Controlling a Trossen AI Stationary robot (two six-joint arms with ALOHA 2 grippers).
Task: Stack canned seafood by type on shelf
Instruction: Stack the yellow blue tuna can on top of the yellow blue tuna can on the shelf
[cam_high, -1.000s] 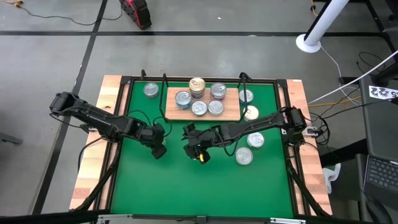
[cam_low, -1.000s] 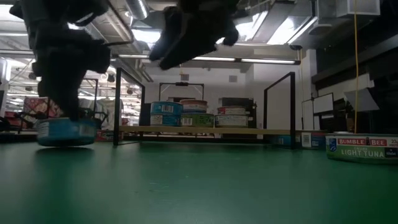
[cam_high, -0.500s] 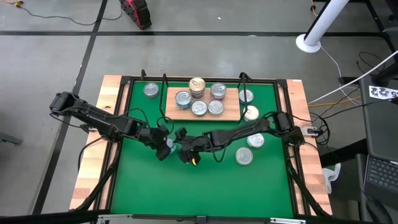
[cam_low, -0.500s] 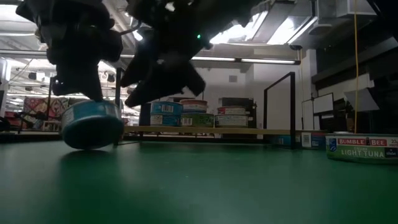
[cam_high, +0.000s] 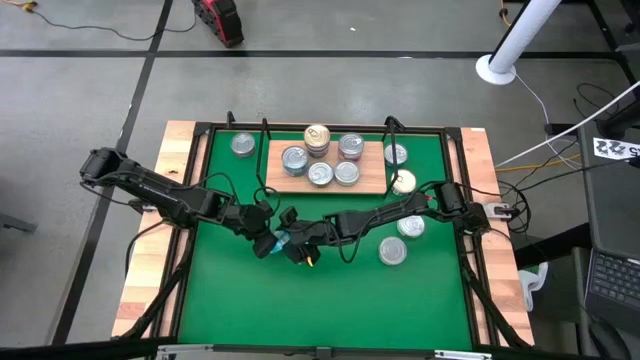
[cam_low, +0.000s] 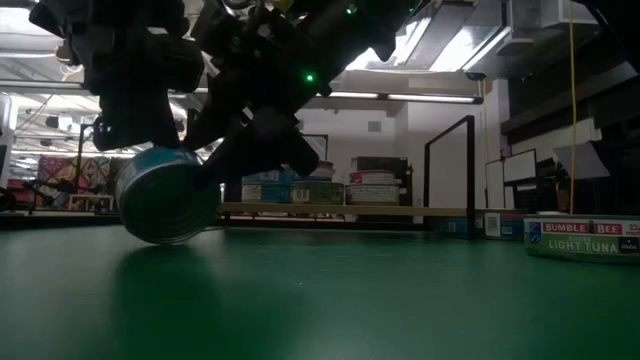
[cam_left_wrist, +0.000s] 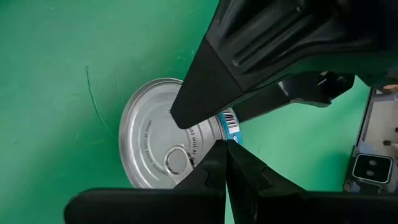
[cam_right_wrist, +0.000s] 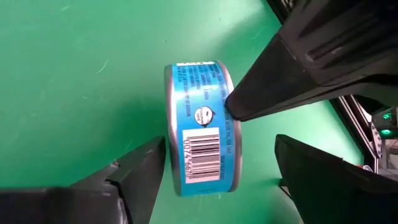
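The blue-labelled can (cam_right_wrist: 203, 129) will stay held when I carry it to the shelf, because my right gripper's open fingers are on either side of it and will close on it first.
One tin of canned seafood, a blue-labelled can (cam_high: 278, 240) with a silver pull-tab lid (cam_left_wrist: 155, 137), stands tipped up on the green mat (cam_high: 240, 290) between my two grippers. My left gripper (cam_high: 265, 243) is shut, its tips at the can's upper rim. My right gripper (cam_high: 293, 245) is open, with one finger on each side of the can (cam_right_wrist: 202, 140). The shelf (cam_high: 372, 182), a wooden board at the far side, carries several more cans, some stacked (cam_high: 317, 140) in pairs. My left gripper sets its shut fingertips (cam_left_wrist: 227, 155) against the can's rim (cam_left_wrist: 231, 127), beside the barcode on the blue label. It comes slanting down from the table's left. The can leans tilted, its lower edge (cam_low: 165, 238) on the mat. My right gripper straddles the can; whether a finger (cam_right_wrist: 146, 171) touches it I cannot tell.
Loose cans lie on the mat at the far left (cam_high: 243, 146), beside the shelf (cam_high: 396, 154) (cam_high: 403, 181) and at the right (cam_high: 410, 226) (cam_high: 393, 251); one shows as a Bumble Bee tin (cam_low: 583, 238). Black wire posts (cam_low: 470, 175) flank the shelf.
My right gripper has come down and toward the table's left until its open fingers straddle the can. Under my left gripper's shut tips the can has tipped from lying flat to standing tilted on its lower edge, and has shifted a little toward the right.
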